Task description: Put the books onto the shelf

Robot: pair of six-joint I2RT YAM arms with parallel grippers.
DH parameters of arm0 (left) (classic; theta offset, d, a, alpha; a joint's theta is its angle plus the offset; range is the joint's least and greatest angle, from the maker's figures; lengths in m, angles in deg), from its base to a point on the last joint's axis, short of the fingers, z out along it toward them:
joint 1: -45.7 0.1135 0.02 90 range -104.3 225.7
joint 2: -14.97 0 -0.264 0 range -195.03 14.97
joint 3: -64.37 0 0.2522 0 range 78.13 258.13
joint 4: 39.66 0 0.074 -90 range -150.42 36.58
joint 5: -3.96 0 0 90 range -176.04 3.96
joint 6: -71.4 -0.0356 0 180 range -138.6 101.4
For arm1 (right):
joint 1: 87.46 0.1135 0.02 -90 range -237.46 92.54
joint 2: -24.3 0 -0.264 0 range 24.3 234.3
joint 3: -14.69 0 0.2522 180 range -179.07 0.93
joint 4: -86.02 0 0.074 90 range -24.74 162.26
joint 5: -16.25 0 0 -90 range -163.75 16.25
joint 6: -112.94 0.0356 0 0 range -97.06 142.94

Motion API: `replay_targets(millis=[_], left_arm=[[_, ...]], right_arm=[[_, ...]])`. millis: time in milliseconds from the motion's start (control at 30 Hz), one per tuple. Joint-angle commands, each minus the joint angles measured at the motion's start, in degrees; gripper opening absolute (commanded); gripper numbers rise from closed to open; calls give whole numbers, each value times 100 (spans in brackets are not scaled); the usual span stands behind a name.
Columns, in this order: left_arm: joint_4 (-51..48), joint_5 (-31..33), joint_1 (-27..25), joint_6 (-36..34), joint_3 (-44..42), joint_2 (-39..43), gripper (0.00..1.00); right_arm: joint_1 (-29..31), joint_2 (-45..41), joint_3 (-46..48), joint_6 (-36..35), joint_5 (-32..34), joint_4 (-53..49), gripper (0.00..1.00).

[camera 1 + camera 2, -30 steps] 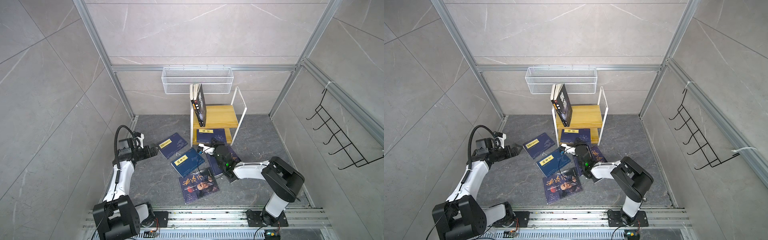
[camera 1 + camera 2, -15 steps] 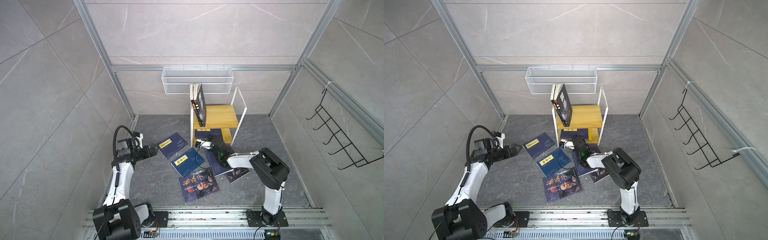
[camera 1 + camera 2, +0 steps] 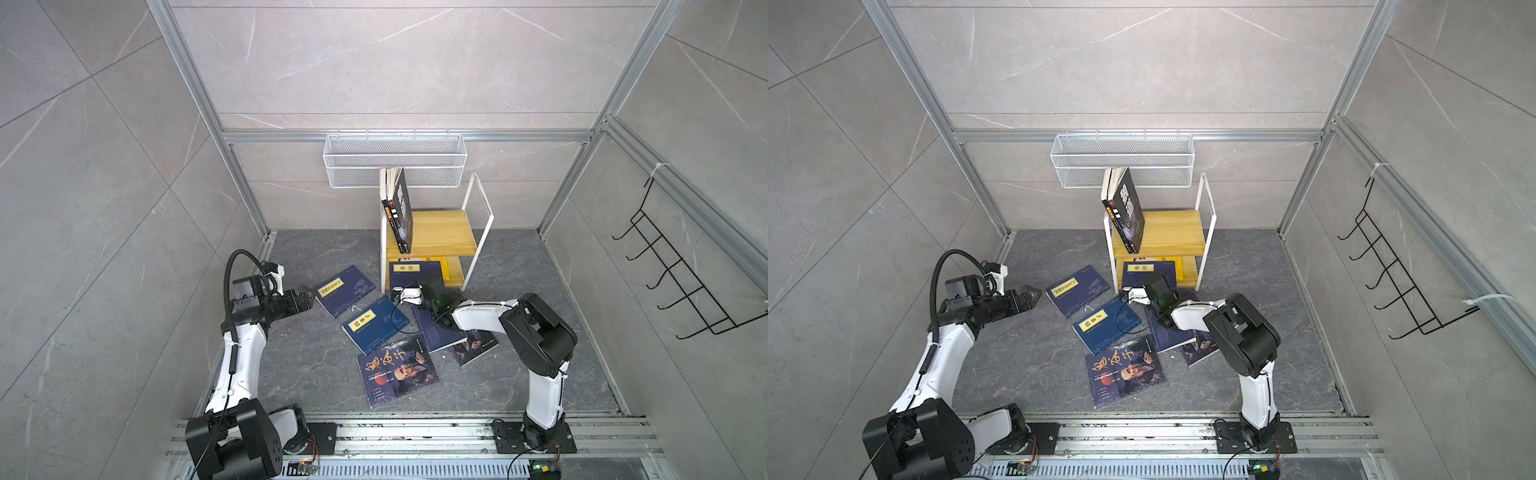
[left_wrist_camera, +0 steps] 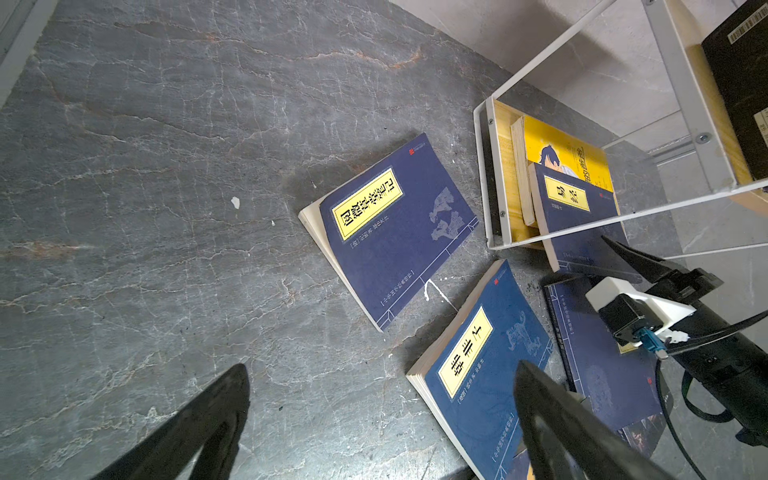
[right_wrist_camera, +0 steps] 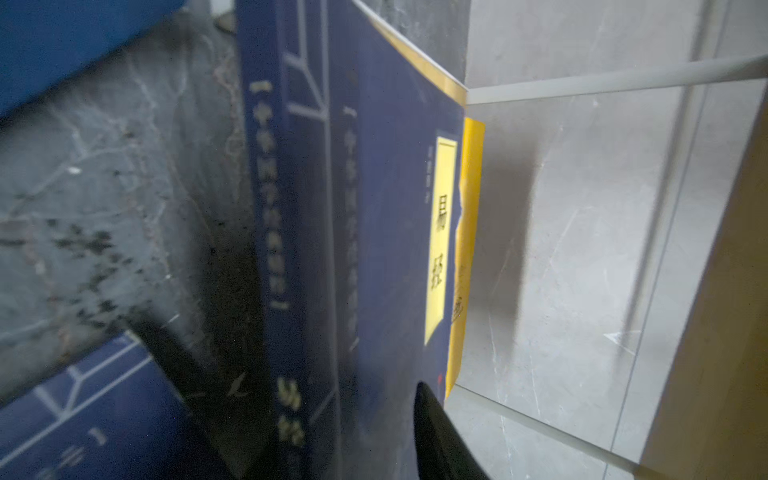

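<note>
I should open my right gripper and push the spine (image 5: pixel 270 216) inward until the lower board fully supports the book, because the navy book's near part (image 4: pixel 582 254) sticks out past that board.
The shelf (image 3: pixel 440 228) stands at the back, with a black book (image 3: pixel 401 212) leaning upright on its top board. A navy book (image 3: pixel 411 272) lies half on the lower board, on top of a yellow book (image 4: pixel 557 149). My right gripper (image 3: pixel 426 284) is at this navy book's (image 5: pixel 395 208) near edge, jaws apart on either side of it. Several more books lie on the floor: a navy one (image 3: pixel 343 291), a blue one (image 3: pixel 376 328) and a portrait one (image 3: pixel 397 370). My left gripper (image 4: pixel 382 365) hovers open and empty, left of the floor books.
A white wire basket (image 3: pixel 395 160) hangs on the back wall just above the shelf. A black hook rack (image 3: pixel 681 282) is on the right wall. Two more navy books (image 3: pixel 436 336) lie under my right forearm. Metal rails run along the front edge.
My right gripper has moved down with the navy book, baring more of the yellow book behind it, and its jaws have parted. The left arm has barely moved.
</note>
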Motion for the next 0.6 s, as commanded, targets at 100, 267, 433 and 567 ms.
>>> replay_targets(millis=[100, 267, 433, 567], left_arm=[[3, -131, 50, -13, 172, 77, 99], [77, -96, 61, -72, 73, 149, 98], [33, -101, 91, -38, 113, 137, 98], [67, -118, 100, -5, 79, 139, 98]], right_arm=[[-28, -186, -439, 517, -310, -808, 42], [-150, -117, -648, 637, -420, -1073, 34], [-224, -16, -871, 643, -430, -1251, 21], [-256, 110, -1011, 569, -260, -1142, 15]])
